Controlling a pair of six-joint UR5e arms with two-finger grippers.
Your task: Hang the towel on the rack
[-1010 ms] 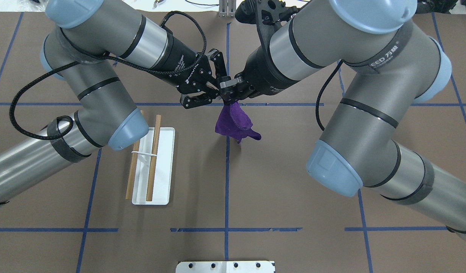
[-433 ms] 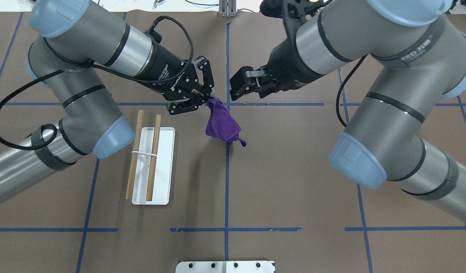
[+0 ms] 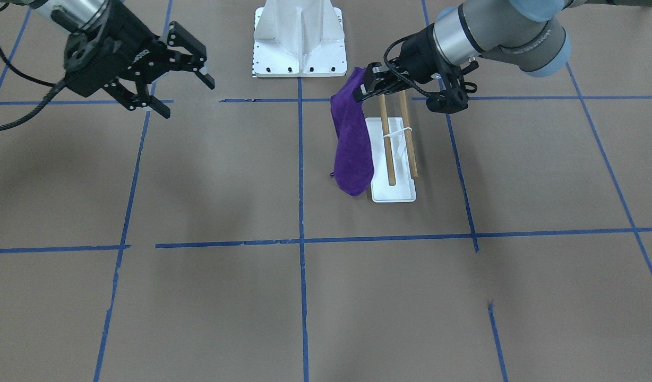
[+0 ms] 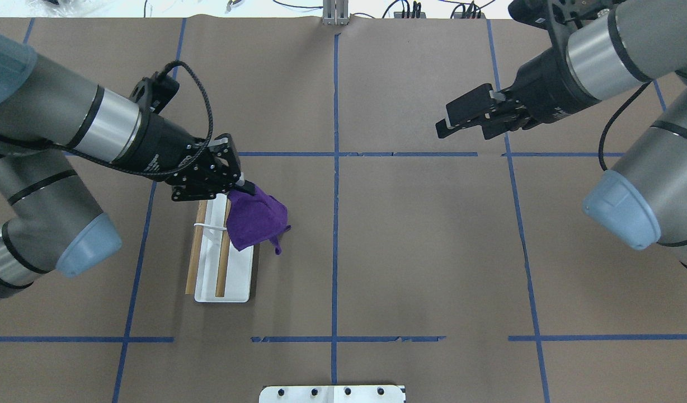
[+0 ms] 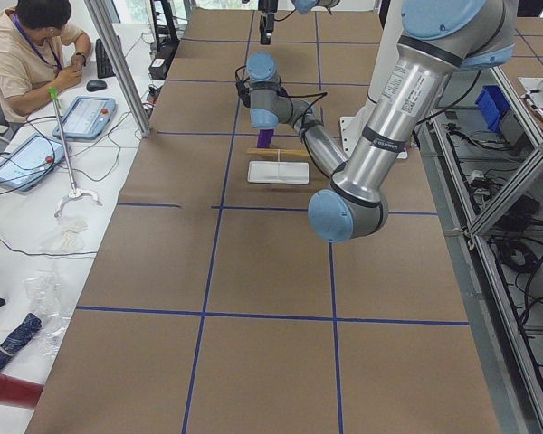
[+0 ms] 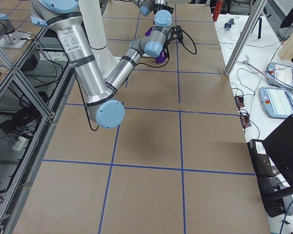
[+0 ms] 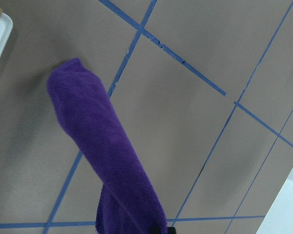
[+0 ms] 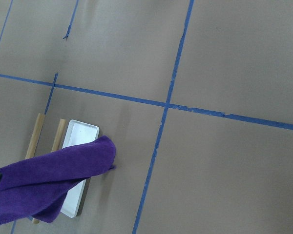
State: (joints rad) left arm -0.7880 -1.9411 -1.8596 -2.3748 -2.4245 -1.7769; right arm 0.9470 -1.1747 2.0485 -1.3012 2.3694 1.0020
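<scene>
My left gripper is holding a corner of the purple towel (image 3: pixel 353 147), which hangs beside the rack's white base. It should pull that corner across the wooden dowels (image 3: pixel 409 152) before it opens.
The purple towel (image 4: pixel 258 220) hangs folded from my left gripper (image 4: pixel 240 187), which is shut on its top corner above the far end of the rack (image 4: pixel 240 280). In the front view the towel (image 3: pixel 352 148) hangs down beside the rack's white base (image 3: pixel 392 192), on the side toward the table's middle, next to the two wooden dowels (image 3: pixel 388 146). The left gripper (image 3: pixel 366 87) is above the dowels' far ends. Whether the towel touches the rack I cannot tell. My right gripper (image 3: pixel 190 100) is open and empty, far off on the other side (image 4: pixel 441 127).
A large white metal pedestal (image 3: pixel 299 42) stands at the robot's edge of the table, and its base (image 4: pixel 332 393) shows in the overhead view. Blue tape lines cross the brown table. An operator (image 5: pixel 27 45) sits at the far corner in the left side view.
The right gripper let go of the towel and drew back to the right. The left gripper took the towel and carried it left, from the table's middle to over the rack.
</scene>
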